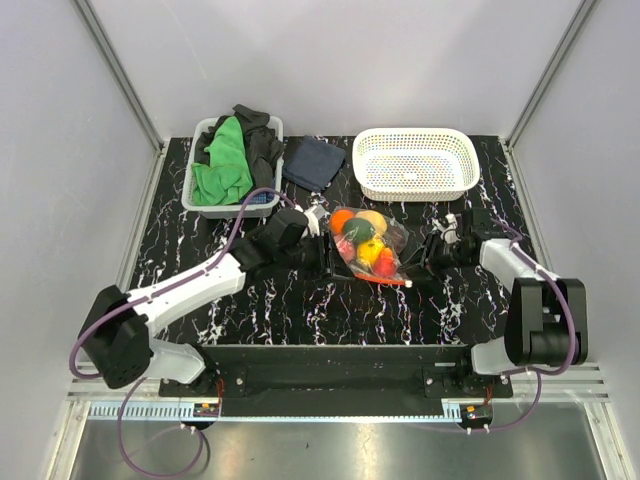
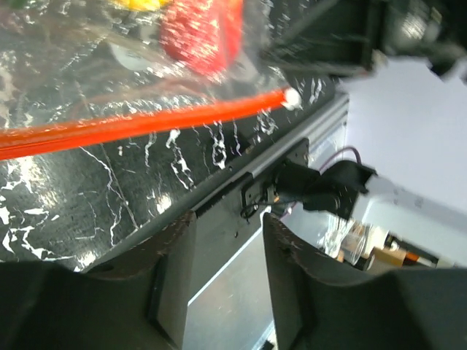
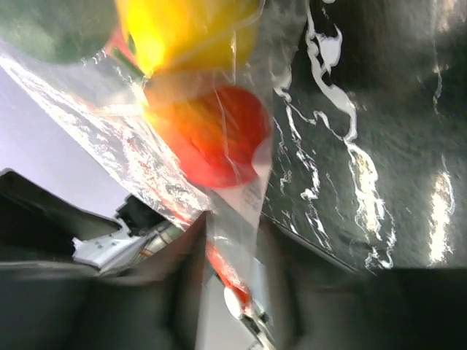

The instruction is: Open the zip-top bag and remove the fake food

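The zip's white tab [image 1: 408, 284] is past my left gripper's empty fingers. My right gripper should hold the bag's corner [image 1: 398, 273] while my left gripper grabs the zip's tab.
The zip-top bag [image 1: 368, 245] lies mid-table, clear and crinkly, with its red-orange zip strip [image 1: 385, 280] along the near edge. The fake food [image 1: 366, 238] is inside it: orange, green, yellow and red pieces. My left gripper [image 1: 325, 258] is at the bag's left side. In the left wrist view it [image 2: 228, 222] is open and empty, with the zip strip [image 2: 146, 124] beyond its fingertips. My right gripper [image 1: 424, 262] is at the bag's right corner. In the right wrist view it [image 3: 235, 222] is closing, with the bag's corner and zip strip [image 3: 226, 266] between its fingers, below a red fruit [image 3: 219, 135].
A white perforated basket [image 1: 415, 163] stands at the back right. A pale bin [image 1: 197, 203] of green and black cloths stands at the back left, with a dark blue cloth [image 1: 312, 162] beside it. The table's front edge [image 2: 241, 175] is well in front of the zip strip.
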Robot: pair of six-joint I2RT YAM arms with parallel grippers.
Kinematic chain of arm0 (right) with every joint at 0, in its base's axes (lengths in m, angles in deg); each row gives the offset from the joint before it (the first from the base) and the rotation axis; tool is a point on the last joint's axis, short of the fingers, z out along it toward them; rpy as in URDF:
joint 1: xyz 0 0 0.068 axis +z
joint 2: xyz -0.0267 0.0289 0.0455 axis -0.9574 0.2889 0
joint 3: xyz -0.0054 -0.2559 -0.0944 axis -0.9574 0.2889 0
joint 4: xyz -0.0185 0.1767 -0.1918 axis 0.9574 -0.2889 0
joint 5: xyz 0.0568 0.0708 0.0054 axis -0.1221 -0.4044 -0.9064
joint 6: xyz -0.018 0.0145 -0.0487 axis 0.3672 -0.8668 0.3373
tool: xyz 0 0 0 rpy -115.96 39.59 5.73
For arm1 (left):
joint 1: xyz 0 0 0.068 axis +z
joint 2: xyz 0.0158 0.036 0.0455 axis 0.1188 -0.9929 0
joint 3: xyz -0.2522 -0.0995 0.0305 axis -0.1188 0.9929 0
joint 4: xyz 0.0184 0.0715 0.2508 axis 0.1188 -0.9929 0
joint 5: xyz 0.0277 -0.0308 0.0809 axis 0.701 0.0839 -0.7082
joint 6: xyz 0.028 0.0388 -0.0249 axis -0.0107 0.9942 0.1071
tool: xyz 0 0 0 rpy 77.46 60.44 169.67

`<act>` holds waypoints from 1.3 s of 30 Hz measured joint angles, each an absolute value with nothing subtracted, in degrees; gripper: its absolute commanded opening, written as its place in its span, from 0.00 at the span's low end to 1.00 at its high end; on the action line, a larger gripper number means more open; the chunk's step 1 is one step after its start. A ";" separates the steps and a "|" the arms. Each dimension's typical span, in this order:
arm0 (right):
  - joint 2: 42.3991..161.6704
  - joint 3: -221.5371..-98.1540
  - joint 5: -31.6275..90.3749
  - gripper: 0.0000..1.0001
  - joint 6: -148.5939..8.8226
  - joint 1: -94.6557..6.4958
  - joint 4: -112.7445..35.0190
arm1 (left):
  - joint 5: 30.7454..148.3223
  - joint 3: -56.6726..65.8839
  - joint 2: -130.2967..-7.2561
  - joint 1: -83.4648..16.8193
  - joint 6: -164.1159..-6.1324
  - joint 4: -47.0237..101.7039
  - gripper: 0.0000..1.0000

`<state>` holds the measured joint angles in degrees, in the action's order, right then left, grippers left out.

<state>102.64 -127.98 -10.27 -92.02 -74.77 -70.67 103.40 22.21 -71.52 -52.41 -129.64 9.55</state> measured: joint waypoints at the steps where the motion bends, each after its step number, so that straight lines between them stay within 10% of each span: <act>1: 103.39 -127.98 -10.97 0.20 -92.13 -74.77 -69.60 | 103.82 22.51 -70.49 -52.45 -128.94 9.44 0.50; 5: 103.98 -127.19 -13.38 0.00 -93.55 -74.05 -66.30 | 105.37 25.53 -66.49 -52.62 -127.61 8.75 0.56; 17: 90.16 -116.16 -10.97 0.00 -117.99 -57.79 -48.27 | 107.14 27.39 -67.50 -52.65 -129.49 7.91 0.69; 39: 71.39 -101.14 -0.17 0.59 -141.02 -53.52 -41.36 | 107.36 29.03 -75.91 -54.72 -150.14 19.39 0.52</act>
<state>71.39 -101.14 -0.17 -141.02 -53.52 -41.36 107.36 29.03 -75.91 -54.72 -150.14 19.39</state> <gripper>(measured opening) 0.533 0.581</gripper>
